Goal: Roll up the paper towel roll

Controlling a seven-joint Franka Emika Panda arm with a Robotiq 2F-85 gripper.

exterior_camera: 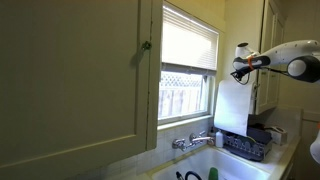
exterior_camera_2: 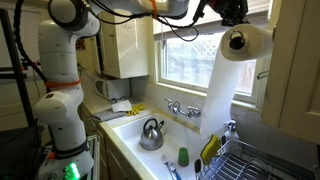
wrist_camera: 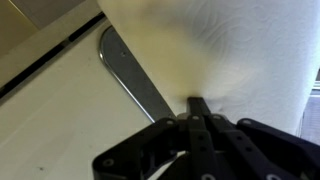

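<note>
My gripper is at the roll's top (exterior_camera_2: 248, 27) and the long sheet is still hanging. I should lift clear, go back to the roll's window side (exterior_camera_2: 224, 46) and push up.
The paper towel roll (exterior_camera_2: 250, 40) hangs on a holder beside the window, with a long white sheet (exterior_camera_2: 216, 95) trailing down toward the sink. In an exterior view the roll (exterior_camera: 243, 49) sits just below my gripper (exterior_camera: 240, 66). My gripper (exterior_camera_2: 233, 14) is at the roll's upper end. In the wrist view the black fingers (wrist_camera: 197, 106) are closed together with nothing between them. Their tips press against the white towel surface (wrist_camera: 230, 40).
A sink with a metal kettle (exterior_camera_2: 151, 133), a faucet (exterior_camera_2: 181, 108) and a green cup (exterior_camera_2: 183, 156) lies below. A dish rack (exterior_camera_2: 252, 160) stands under the roll. The slatted window blind (exterior_camera: 188, 45) and a cabinet door (exterior_camera: 70, 80) are close by.
</note>
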